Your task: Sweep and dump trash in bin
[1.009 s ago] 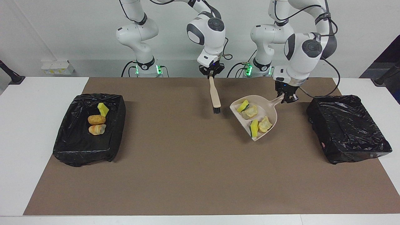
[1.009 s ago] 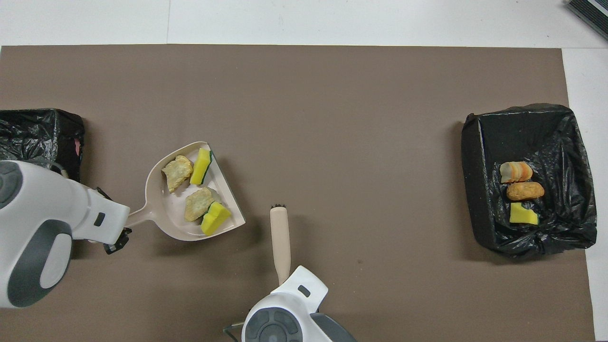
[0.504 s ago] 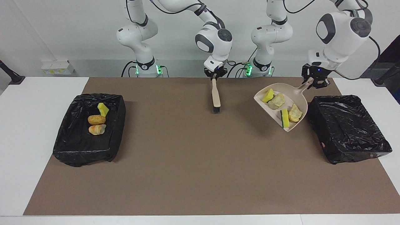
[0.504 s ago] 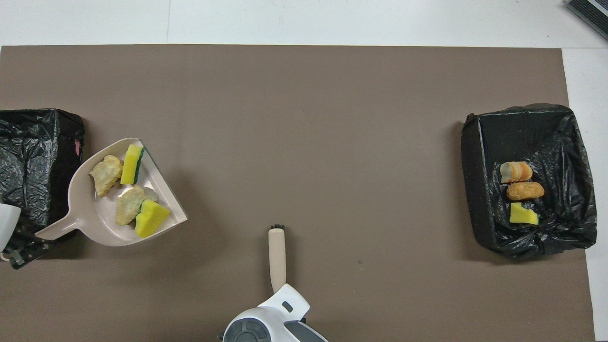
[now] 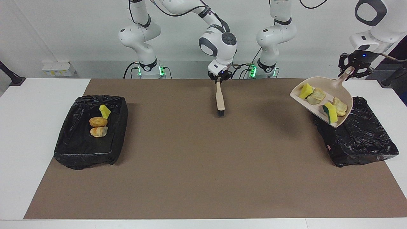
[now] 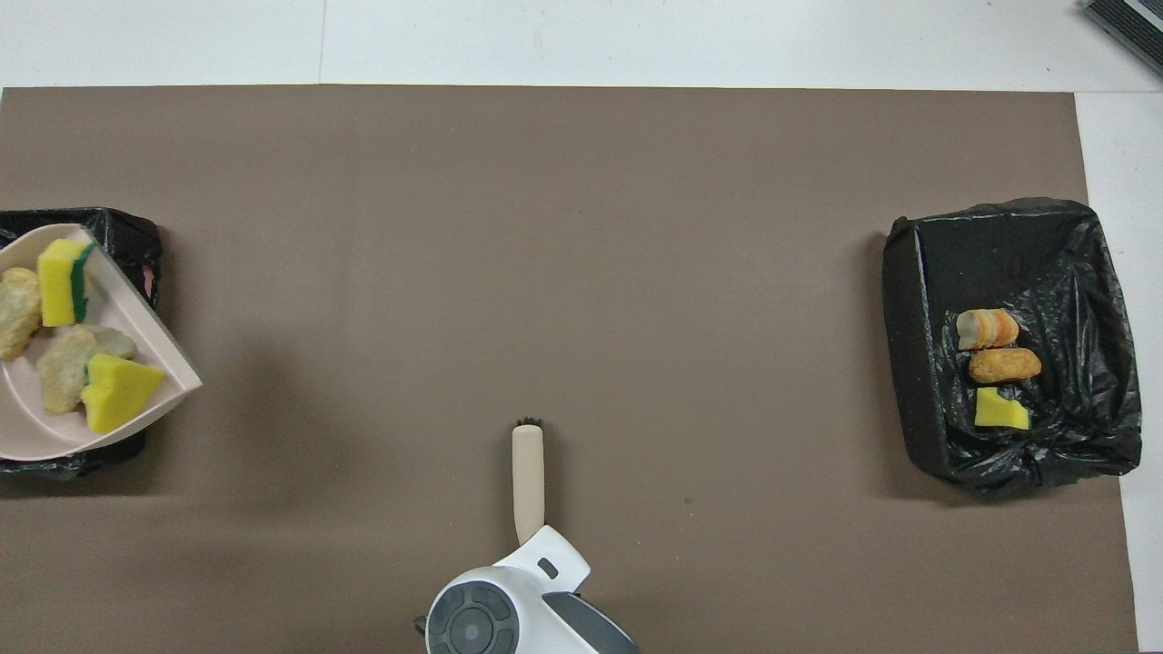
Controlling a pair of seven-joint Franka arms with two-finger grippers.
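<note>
The brush (image 6: 528, 474) hangs above clear mat (image 6: 555, 458) with the trash in the dustpan, so my right gripper keeps lowering the brush until it lies flat, then lets go.
My left gripper (image 5: 351, 68) is shut on the handle of a beige dustpan (image 5: 327, 85) and holds it up in the air, tilted, over the black-lined bin (image 5: 362, 136) at the left arm's end of the table. The dustpan carries trash: two yellow sponge chunks (image 5: 306, 90) and two tan bread-like lumps (image 5: 316, 96). In the overhead view the dustpan (image 6: 27, 427) covers most of that bin (image 6: 127, 236); the left gripper is out of that view. My right gripper (image 5: 218, 78) is shut on a beige brush (image 5: 220, 98) with its bristles pointing down at the mat.
A second black-lined bin (image 5: 86, 143) at the right arm's end of the table holds three pieces of trash (image 5: 98, 121), also seen in the overhead view (image 6: 999, 365). A brown mat (image 5: 190, 159) covers the table between the bins.
My left gripper has lifted the loaded dustpan off the mat and carried it toward the left arm's end, to over the bin. The right gripper has drawn the brush slightly toward the robots.
</note>
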